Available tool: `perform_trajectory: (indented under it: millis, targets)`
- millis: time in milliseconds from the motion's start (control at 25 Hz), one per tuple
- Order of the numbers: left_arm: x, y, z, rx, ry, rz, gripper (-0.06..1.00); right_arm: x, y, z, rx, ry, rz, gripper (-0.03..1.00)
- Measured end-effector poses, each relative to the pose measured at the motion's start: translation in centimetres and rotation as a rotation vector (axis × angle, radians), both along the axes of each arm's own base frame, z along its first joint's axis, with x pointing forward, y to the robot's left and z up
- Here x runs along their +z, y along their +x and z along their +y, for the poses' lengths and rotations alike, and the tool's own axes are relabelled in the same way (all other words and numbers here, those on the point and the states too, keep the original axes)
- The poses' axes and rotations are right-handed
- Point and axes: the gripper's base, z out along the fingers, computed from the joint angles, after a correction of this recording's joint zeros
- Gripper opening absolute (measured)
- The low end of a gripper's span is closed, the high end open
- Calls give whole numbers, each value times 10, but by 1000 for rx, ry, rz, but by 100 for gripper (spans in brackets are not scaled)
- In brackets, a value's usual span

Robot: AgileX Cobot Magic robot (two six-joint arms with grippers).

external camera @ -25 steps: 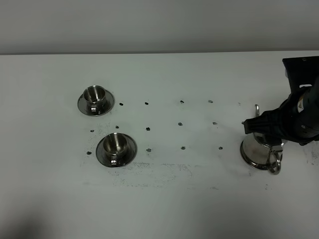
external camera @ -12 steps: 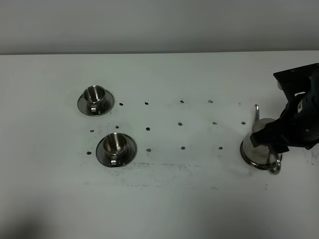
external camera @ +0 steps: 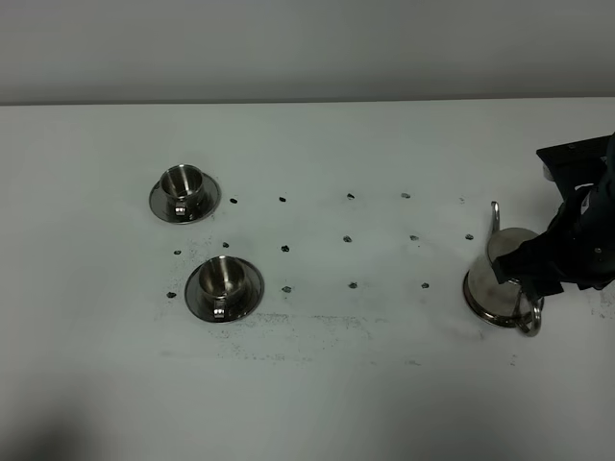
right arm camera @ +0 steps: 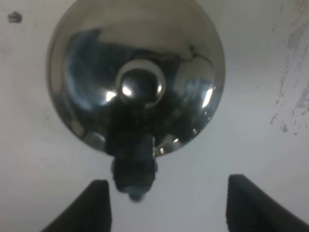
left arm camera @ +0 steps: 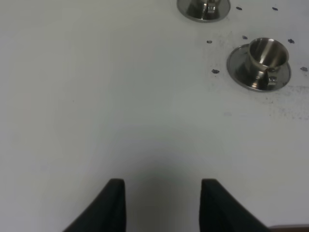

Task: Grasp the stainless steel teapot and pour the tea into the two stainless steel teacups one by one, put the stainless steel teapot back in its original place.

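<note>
The stainless steel teapot [external camera: 492, 277] has a wider rim [external camera: 485, 313] showing beneath it. The teapot will come off a loose saucer when I lift it, and the saucer will stay behind.
The stainless steel teapot [external camera: 498, 283] stands upright on the white table at the right, spout up and loop handle toward the front. In the right wrist view its domed lid and knob [right arm camera: 141, 87] show from above. My right gripper [external camera: 544, 271] hangs open just right of the pot. In the right wrist view this gripper [right arm camera: 166, 205] has its fingers spread wide on either side of the pot's steel handle [right arm camera: 134, 169] and grips nothing. The two stainless steel teacups stand on saucers at the left, one farther back [external camera: 184, 192] and one nearer [external camera: 223, 286]. My left gripper [left arm camera: 163, 205] is open and empty, far from the cups [left arm camera: 263, 60].
Small dark marks [external camera: 348, 238] dot the white table [external camera: 336, 384] in rows between the cups and the teapot. Grey scuffs run along the front. A plain wall [external camera: 307, 48] bounds the table's far edge.
The right arm has drawn back to the right, off the top of the teapot, uncovering its lid. Teapot and cups have not moved.
</note>
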Motion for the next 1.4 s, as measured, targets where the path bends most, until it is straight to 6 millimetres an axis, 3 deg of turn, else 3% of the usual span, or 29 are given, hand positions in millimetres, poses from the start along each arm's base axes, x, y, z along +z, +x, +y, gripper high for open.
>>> perform_trajectory:
  millis: [200,1080,1200,1360,1400]
  targets:
    - [0,0,0,0,0,0,37,-13,6,-3,18,14,32,54]
    - [0,0,0,0,0,0,37,-32,18,-1,82,5,67,53]
    - [0,0,0,0,0,0,37,-32,19,-1,82,5,56,46]
    - [0,0,0,0,0,0,37,-32,19,-1,81,8,56,23]
    - [0,0,0,0,0,0,37,-32,19,-1,83,8,56,22]
